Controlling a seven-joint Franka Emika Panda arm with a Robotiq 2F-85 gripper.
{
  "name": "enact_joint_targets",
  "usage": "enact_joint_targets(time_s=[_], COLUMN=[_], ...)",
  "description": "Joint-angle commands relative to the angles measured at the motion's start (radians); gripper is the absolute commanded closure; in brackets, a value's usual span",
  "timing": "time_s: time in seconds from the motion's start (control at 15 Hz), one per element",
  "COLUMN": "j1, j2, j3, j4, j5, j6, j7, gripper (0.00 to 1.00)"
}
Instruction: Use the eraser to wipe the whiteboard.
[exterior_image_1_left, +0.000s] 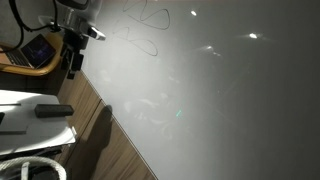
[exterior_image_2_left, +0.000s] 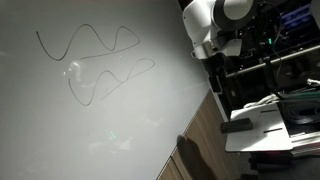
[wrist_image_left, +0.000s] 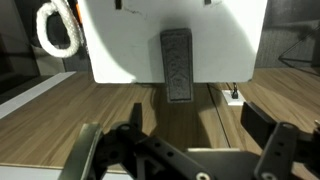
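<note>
My open fingers are lined up across the eraser's narrow width (wrist_image_left: 177, 66). I should keep moving my gripper down to the eraser (exterior_image_2_left: 236, 126) until the fingers are on either side of its long sides.
The whiteboard (exterior_image_1_left: 220, 90) is a very large glossy grey board that fills most of both exterior views (exterior_image_2_left: 90, 120), with thin looped scribbles (exterior_image_2_left: 95, 60) on it. The eraser (wrist_image_left: 178, 65), a small dark flat block, lies on a small white tabletop (wrist_image_left: 120, 50). It also shows in an exterior view (exterior_image_1_left: 55, 110). My gripper (wrist_image_left: 197, 120) is open and empty. It hangs over the wood floor, short of the table and the eraser. In the exterior views it is off the board's edge (exterior_image_1_left: 72, 52) (exterior_image_2_left: 215, 78).
Brown wood floor (wrist_image_left: 60, 120) lies between the board and the table. A coiled white rope (wrist_image_left: 55, 28) hangs near the table. A laptop (exterior_image_1_left: 40, 50) sits behind the arm. A small white plug (wrist_image_left: 233, 97) lies on the floor. Dark equipment racks (exterior_image_2_left: 290, 60) stand beside the robot.
</note>
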Motion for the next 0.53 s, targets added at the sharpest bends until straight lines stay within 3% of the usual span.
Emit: enact_joint_targets(time_s=[0.0, 0.47], j1=[0.001, -0.035], j2=[0.082, 0.247], j3=[-0.014, -0.032], j4=[-0.015, -0.029], j5=[-0.032, -0.181], j6=[0.085, 0.249], j7=[-0.005, -0.012], gripper=[0.0, 0.0])
